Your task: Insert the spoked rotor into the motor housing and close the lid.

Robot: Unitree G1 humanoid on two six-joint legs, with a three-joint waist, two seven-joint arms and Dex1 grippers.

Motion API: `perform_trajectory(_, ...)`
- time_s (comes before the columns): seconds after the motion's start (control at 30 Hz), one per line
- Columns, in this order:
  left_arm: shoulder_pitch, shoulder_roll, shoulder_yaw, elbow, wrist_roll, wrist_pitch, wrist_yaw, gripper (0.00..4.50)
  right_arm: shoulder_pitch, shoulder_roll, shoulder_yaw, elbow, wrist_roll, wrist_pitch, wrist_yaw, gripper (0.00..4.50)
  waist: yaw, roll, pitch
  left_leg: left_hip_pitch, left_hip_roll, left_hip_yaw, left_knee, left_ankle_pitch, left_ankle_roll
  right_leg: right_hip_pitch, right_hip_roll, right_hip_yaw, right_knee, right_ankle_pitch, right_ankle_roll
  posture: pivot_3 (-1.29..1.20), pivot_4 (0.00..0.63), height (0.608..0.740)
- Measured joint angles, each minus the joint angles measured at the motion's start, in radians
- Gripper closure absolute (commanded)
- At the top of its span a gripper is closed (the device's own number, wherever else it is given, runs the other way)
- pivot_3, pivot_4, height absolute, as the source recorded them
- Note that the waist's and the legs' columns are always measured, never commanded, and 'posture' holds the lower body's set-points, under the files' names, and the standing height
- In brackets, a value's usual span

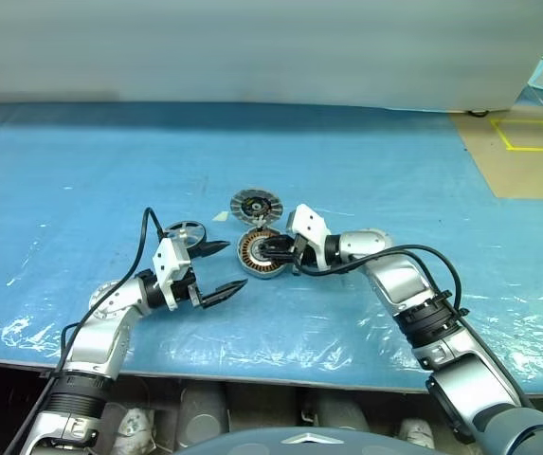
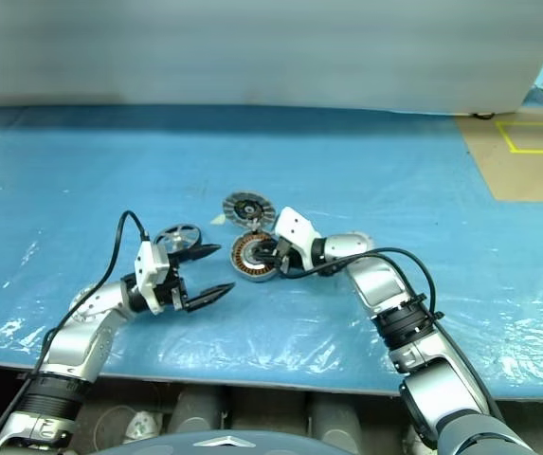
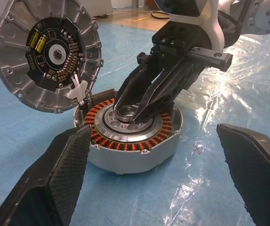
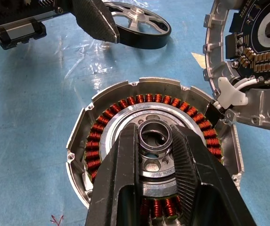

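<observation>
My right gripper is to open, close its fingers and press the ring [image 4: 155,124] down before the spoked rotor goes in, because the metal ring [image 4: 155,137] stands raised over the pale hub.
The motor housing [image 1: 252,258], a silver cup with copper-brown windings, sits mid-table. My right gripper [image 1: 264,251] reaches into its centre, shut on a small metal ring [image 4: 156,133] over the pale hub. The lid [image 1: 255,204] lies just beyond the housing with its silver finned face showing, and a white connector [image 4: 231,96] sits where the two meet. The spoked rotor [image 1: 186,231] lies flat to the housing's left. My left gripper [image 1: 236,264] stands open and empty between rotor and housing, pointing at the housing, with its far finger [image 4: 97,21] close in front of the rotor.
The table is covered in blue plastic sheet [image 1: 81,171]; its front edge [image 1: 252,374] runs below my arms. A small pale scrap [image 1: 220,216] lies left of the lid. Tan floor with yellow tape [image 1: 527,133] lies at the far right.
</observation>
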Motion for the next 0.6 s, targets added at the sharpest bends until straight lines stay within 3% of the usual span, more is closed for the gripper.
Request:
perform_trajectory(0.1, 0.000, 0.000, 0.000, 0.000, 0.001, -0.005, 0.001, 0.00, 0.002, 0.000, 0.000, 0.001, -0.005, -0.008, 0.001, 3.89, 0.000, 0.000, 0.000, 0.000, 0.000, 0.000, 0.000, 0.000, 0.000, 0.000, 0.000, 0.000, 0.000, 0.000, 0.000, 0.00, 0.150, 0.740)
perform_trajectory(0.13, 0.000, 0.000, 0.000, 0.000, 0.001, -0.007, 0.001, 0.00, 0.002, 0.000, 0.000, 0.001, -0.006, -0.010, 0.001, 3.18, 0.000, 0.000, 0.000, 0.000, 0.000, 0.000, 0.000, 0.000, 0.000, 0.000, 0.000, 0.000, 0.000, 0.000, 0.000, 0.00, 0.150, 0.740)
perform_trajectory(0.23, 0.000, 0.000, 0.000, 0.000, 0.002, -0.007, 0.002, 0.00, 0.009, 0.013, -0.007, 0.002, 0.001, -0.009, 0.003, 2.33, 0.000, 0.000, 0.000, 0.000, 0.000, 0.000, 0.000, 0.000, 0.000, 0.000, 0.000, 0.000, 0.000, 0.000, 0.000, 0.00, 0.150, 0.740)
perform_trajectory(0.6, -0.002, 0.000, 0.000, 0.004, 0.008, -0.007, -0.001, 0.00, 0.017, 0.045, -0.096, 0.002, 0.084, 0.038, 0.010, 2.33, 0.000, 0.000, 0.000, 0.000, 0.000, 0.000, 0.000, 0.000, 0.000, 0.000, 0.000, 0.000, 0.000, 0.000, 0.000, 0.00, 0.150, 0.740)
